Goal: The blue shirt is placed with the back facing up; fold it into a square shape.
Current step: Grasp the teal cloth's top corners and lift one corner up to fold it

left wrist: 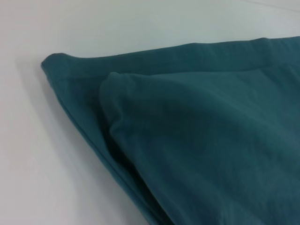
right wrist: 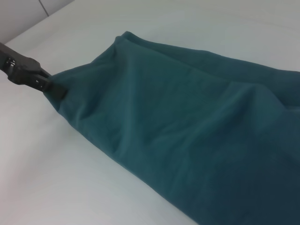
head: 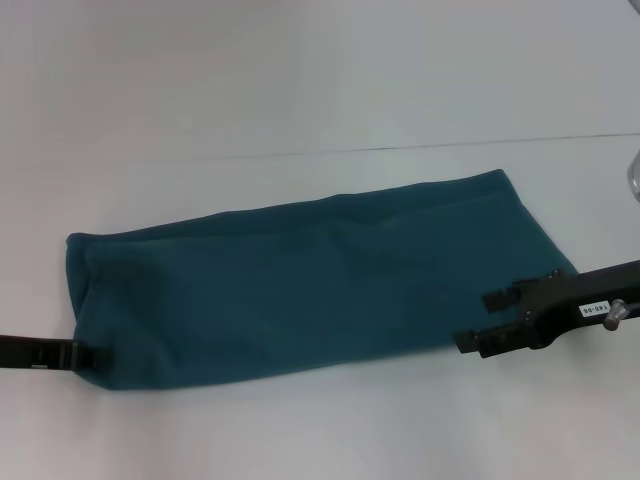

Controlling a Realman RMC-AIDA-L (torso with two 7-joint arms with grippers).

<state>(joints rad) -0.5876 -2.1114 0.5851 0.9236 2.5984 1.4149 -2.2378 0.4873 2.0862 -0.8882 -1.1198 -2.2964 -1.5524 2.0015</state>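
Observation:
The robot's left gripper has hold of one end (head: 105,368) of the long folded blue shirt, and the shirt's middle lies loose, so the right gripper should press down that middle (head: 312,288) before the fold.
The blue shirt (head: 310,280) lies on the white table as a long folded strip running from near left to far right. My left gripper (head: 82,355) comes in from the left edge and is shut on the shirt's near left corner; in the right wrist view the fabric (right wrist: 178,117) bunches toward that gripper (right wrist: 52,86). My right gripper (head: 488,320) is at the strip's right end, open, with one finger over the fabric and the other at its near edge. The left wrist view shows only layered folds of the shirt (left wrist: 197,140).
The white table (head: 300,420) extends on all sides of the shirt. A thin seam (head: 400,148) runs across the far side. A shiny object (head: 632,175) shows at the right edge.

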